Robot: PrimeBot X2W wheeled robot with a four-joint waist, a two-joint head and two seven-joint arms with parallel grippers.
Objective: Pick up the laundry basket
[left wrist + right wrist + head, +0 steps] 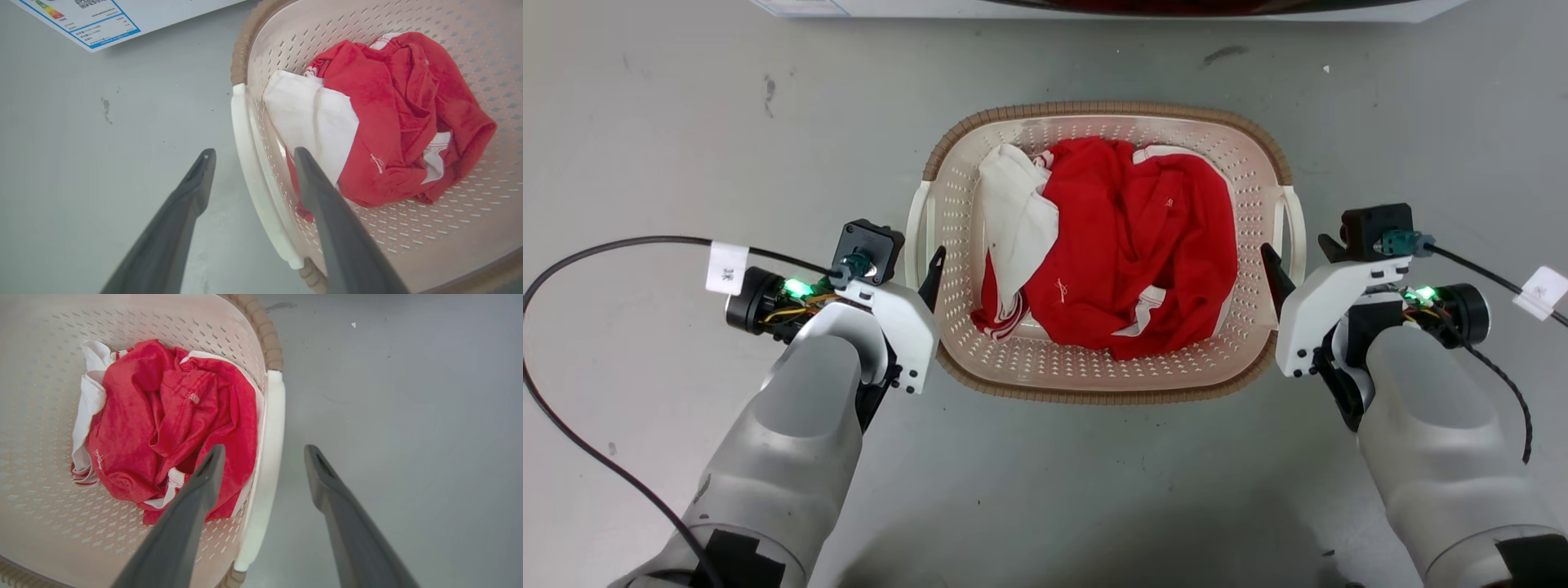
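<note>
The red garment (1135, 250) lies slumped low inside the brown rim (1111, 396). It will stay in place and come along when I lift the laundry basket by both handles.
The laundry basket (1245, 163) stands on the grey floor in the middle of the head view, cream and perforated with a brown woven-look rim (1107, 109). A red garment (1143, 245) and a white one (1013, 212) lie inside. My left gripper (920, 265) is open at the basket's left white handle (916, 229). In the left wrist view its fingers (304, 171) straddle that handle (251, 163), one inside the basket (408, 16) and one outside. My right gripper (1298, 251) is open astride the right handle (1294, 220), likewise in the right wrist view (263, 453), handle (270, 437).
The white front of a washing machine (1094, 8) runs along the top edge, with an energy label (102, 20) on it. Black cables (572, 261) trail from both wrists over the floor. Bare grey floor lies on every side of the basket.
</note>
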